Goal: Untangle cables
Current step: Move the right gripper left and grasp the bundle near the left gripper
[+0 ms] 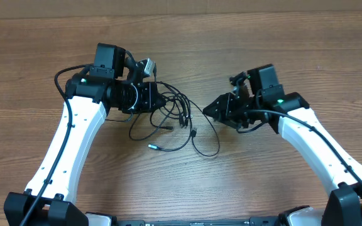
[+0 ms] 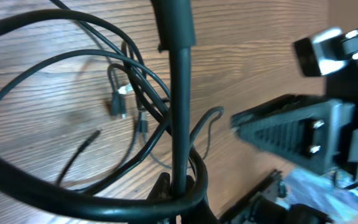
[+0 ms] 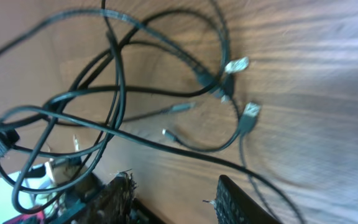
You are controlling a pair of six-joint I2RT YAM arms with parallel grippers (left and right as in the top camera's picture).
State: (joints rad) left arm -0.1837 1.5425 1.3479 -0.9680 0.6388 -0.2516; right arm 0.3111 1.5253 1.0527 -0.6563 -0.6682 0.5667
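Looped cords cross [image 1: 171, 95] beside my left gripper, past the open fingers of my right gripper. Next, my right gripper moves in, pinches the nearer loops [image 1: 189, 104] and pulls them away.
The cables [image 1: 180, 117] hang from my left gripper as a loose tangle of thin black cords above the wooden table between my two arms. My left gripper [image 1: 158, 100] sits at the tangle's left edge, shut on one cord. In the left wrist view that cord [image 2: 180, 93] runs straight up from the pinched jaws of the left gripper [image 2: 179, 198], with a thicker loop [image 2: 73, 199] crossing in front. My right gripper [image 1: 210, 110] stands open at the tangle's right edge. In the right wrist view the right gripper [image 3: 173, 190] has only bare wood between its fingers; looped cords [image 3: 118, 93] and silver-tipped plugs [image 3: 236, 65] lie beyond.
The wooden table [image 1: 281, 37] extends on all sides of the tangle. A loose plug end [image 1: 154, 146] lies toward the front, and a long loop [image 1: 207, 150] trails front right. My white arms [image 1: 74, 144] reach in from the front corners.
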